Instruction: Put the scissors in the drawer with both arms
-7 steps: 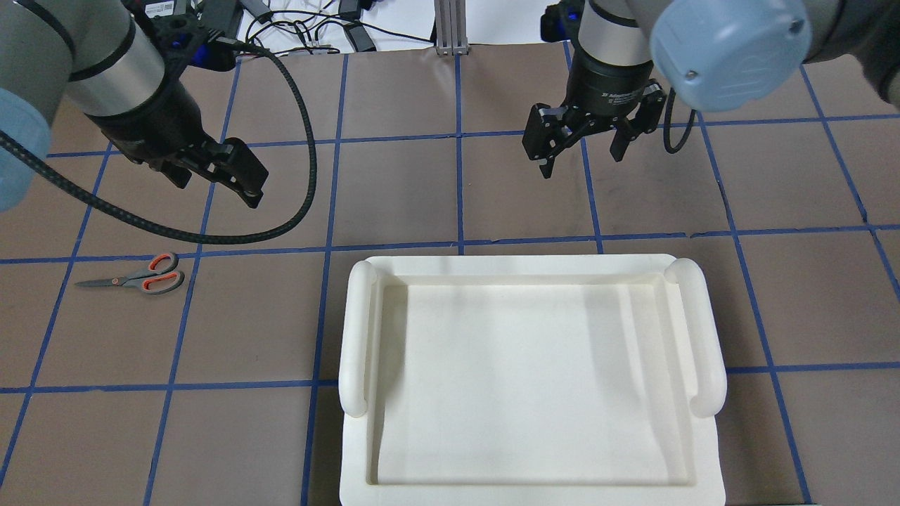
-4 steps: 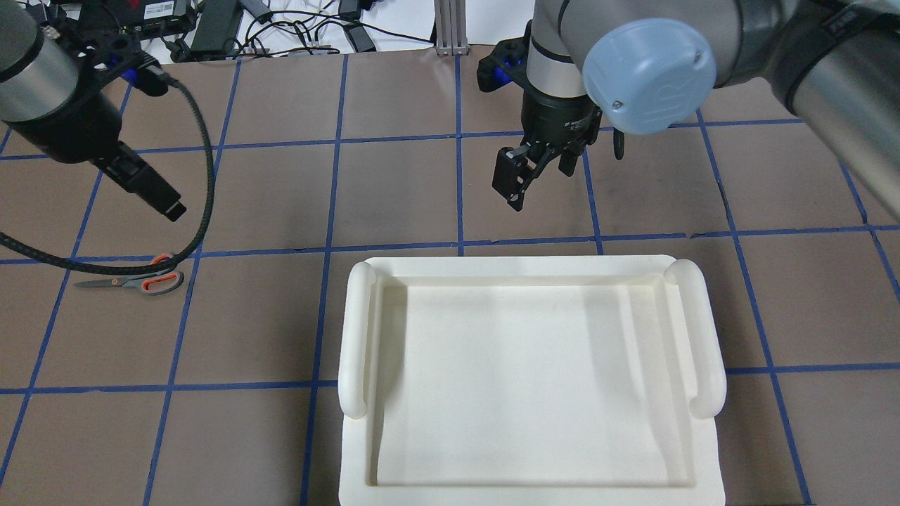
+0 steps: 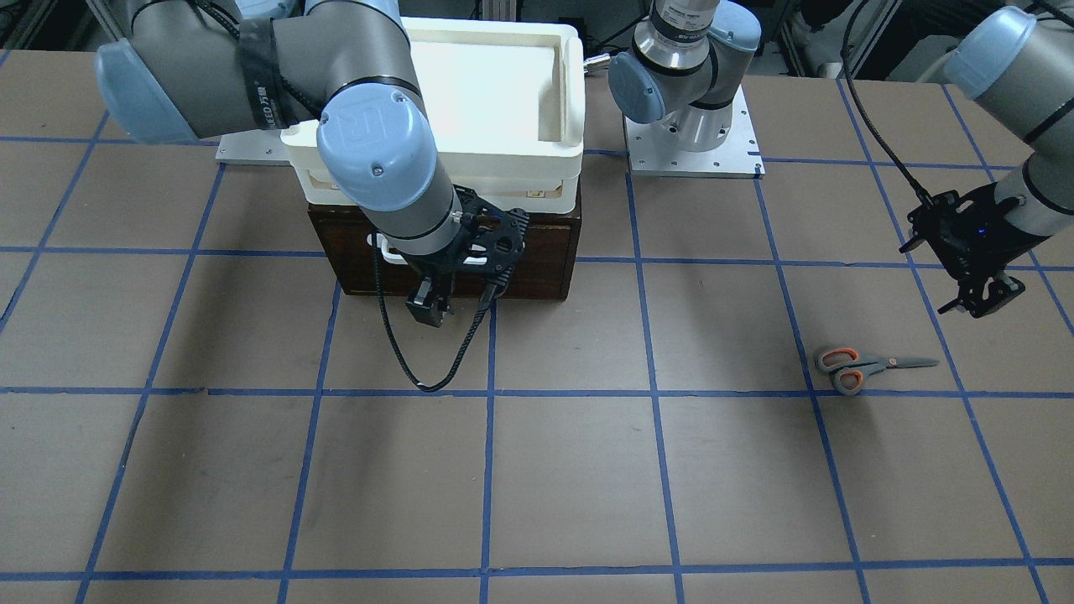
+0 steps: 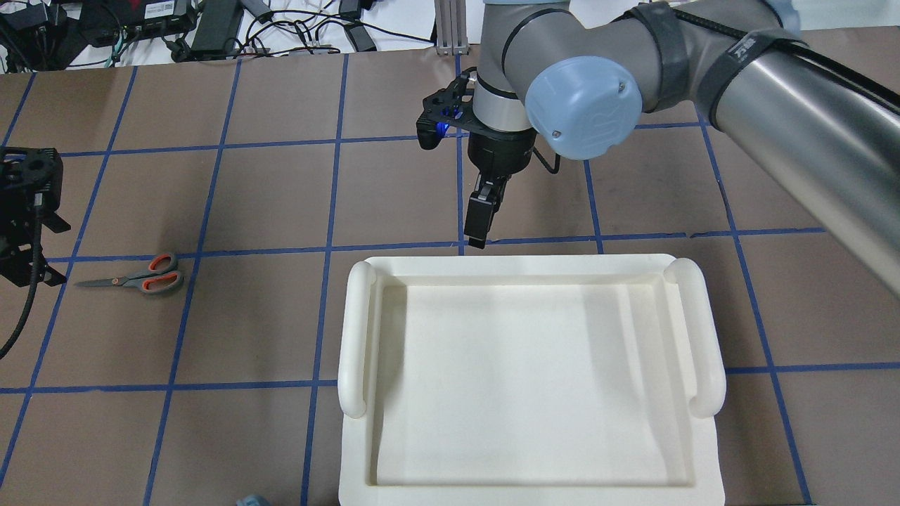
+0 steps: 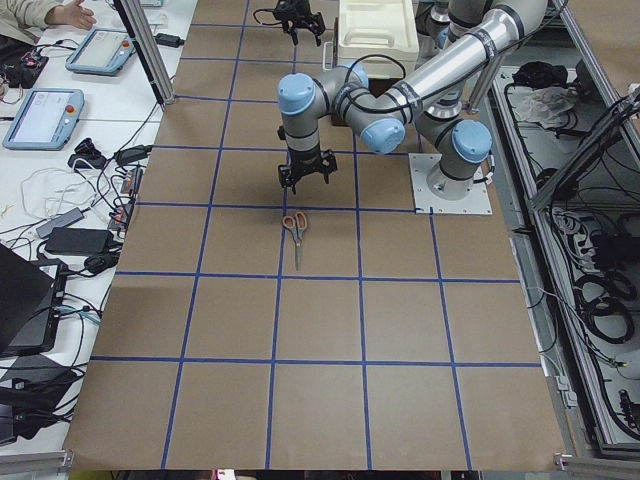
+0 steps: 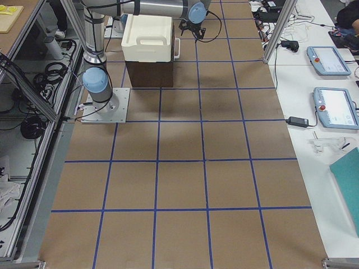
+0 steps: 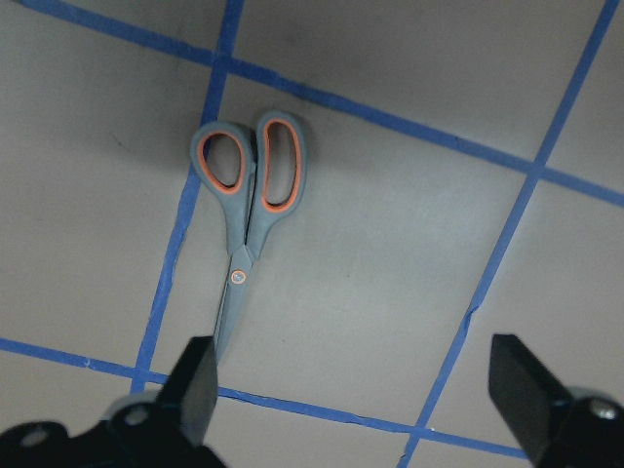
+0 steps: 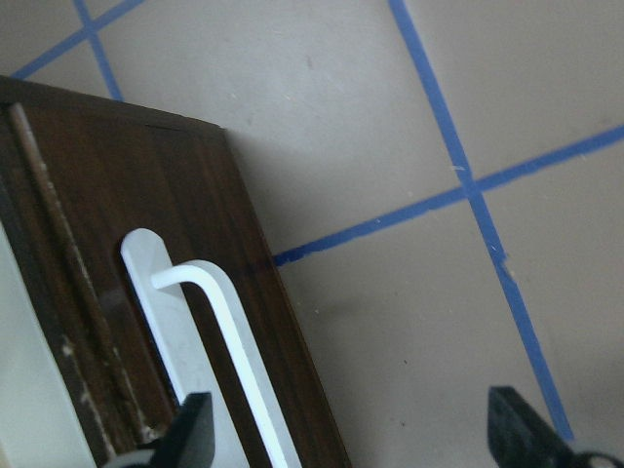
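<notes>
The scissors (image 3: 873,367) will stay shut and level when I lift them, because the grey handles meet (image 7: 246,237) just behind the pivot.
The scissors (image 4: 137,280) lie flat on the table at the left, grey handles lined in orange, blades shut; they also show in the front view (image 3: 868,367) and the left wrist view (image 7: 246,224). My left gripper (image 4: 56,254) hovers open just beyond the blade tips, and its fingers (image 7: 195,390) stand wide apart. The dark brown drawer (image 3: 537,260) is closed. My right gripper (image 3: 428,310) is open in front of the drawer's front, close to its white bar handle (image 8: 224,331). Nothing is held.
A white plastic bin (image 4: 355,337) sits on top of the drawer's cabinet and hides it in the overhead view. A black cable (image 3: 419,369) hangs from the right wrist. The brown table has a blue tape grid. Cables and power supplies lie past the far edge.
My left gripper has swung left and down to the scissors' blade end. My right gripper has moved left and toward the drawer front, turning edge-on.
</notes>
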`<action>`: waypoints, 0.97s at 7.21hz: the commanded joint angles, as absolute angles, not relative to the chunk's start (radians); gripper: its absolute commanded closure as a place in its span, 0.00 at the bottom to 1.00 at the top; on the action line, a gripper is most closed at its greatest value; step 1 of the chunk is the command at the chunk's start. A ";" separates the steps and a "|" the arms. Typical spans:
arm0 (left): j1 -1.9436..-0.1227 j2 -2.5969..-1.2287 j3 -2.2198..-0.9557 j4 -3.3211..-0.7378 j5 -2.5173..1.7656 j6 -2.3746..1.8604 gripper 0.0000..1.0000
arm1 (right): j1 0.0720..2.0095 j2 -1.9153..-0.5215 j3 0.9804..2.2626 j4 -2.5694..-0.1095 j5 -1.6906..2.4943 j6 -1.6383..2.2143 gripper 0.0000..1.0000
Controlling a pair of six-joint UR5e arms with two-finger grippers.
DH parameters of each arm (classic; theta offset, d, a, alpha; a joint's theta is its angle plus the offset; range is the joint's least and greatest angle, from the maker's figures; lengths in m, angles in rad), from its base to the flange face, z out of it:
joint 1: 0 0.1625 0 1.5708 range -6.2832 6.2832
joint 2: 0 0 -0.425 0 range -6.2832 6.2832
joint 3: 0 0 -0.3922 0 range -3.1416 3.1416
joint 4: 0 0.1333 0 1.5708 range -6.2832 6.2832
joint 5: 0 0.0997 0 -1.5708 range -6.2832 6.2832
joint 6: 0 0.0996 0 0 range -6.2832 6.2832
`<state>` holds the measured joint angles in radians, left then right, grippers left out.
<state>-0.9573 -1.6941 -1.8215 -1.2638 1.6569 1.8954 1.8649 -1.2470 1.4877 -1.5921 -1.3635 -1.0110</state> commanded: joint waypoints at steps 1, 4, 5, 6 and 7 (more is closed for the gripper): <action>-0.937 -1.806 -1.825 -1.137 1.646 2.039 0.00 | 1.878 -1.194 1.482 -1.559 -1.345 -1.174 0.01; -0.937 -1.922 -1.828 -0.970 1.608 2.210 0.00 | 1.876 -1.161 1.445 -1.516 -1.465 -1.399 0.04; -0.937 -1.937 -1.830 -0.942 1.605 2.209 0.00 | 1.875 -1.158 1.439 -1.497 -1.465 -1.405 0.04; -0.937 -1.945 -1.857 -0.939 1.589 2.206 0.02 | 1.870 -1.151 1.437 -1.480 -1.466 -1.413 0.04; -0.937 -1.945 -1.891 -0.933 1.569 2.194 0.02 | 1.868 -1.149 1.439 -1.450 -1.465 -1.413 0.05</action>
